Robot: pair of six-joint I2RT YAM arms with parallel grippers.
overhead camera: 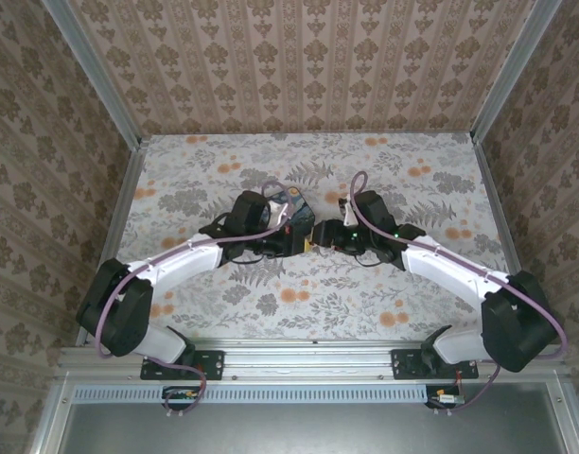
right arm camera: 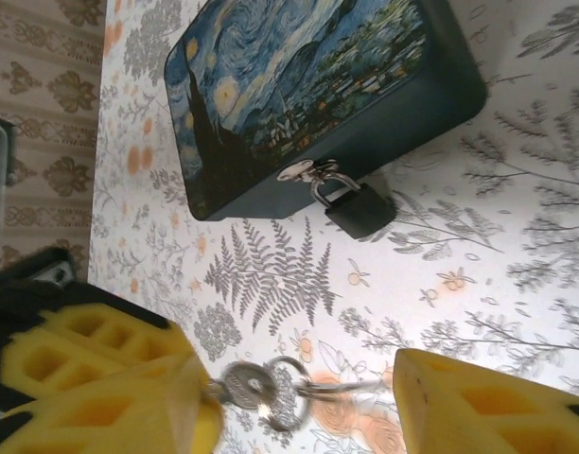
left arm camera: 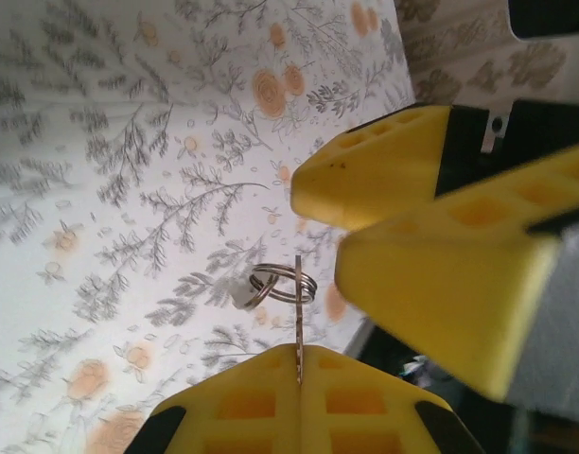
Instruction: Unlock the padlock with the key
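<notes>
The key's rings stretch crosswise between my right gripper's spread fingers, so my left gripper should back off, turn, and present the rings head-on to those fingers.
In the left wrist view my left gripper is shut on the blade of the small metal key, seen edge-on, with its split rings hanging off the far end. The right gripper's yellow fingers stand close on the right. In the right wrist view the key and its rings lie between the spread fingers of my right gripper, which is open and touches nothing. The black padlock hangs shut on the hasp of the dark-blue box. From above, both grippers meet just in front of the box.
The box stands on the flowered tablecloth in the middle of the table, a short way beyond the grippers. Patterned walls close in the back and both sides.
</notes>
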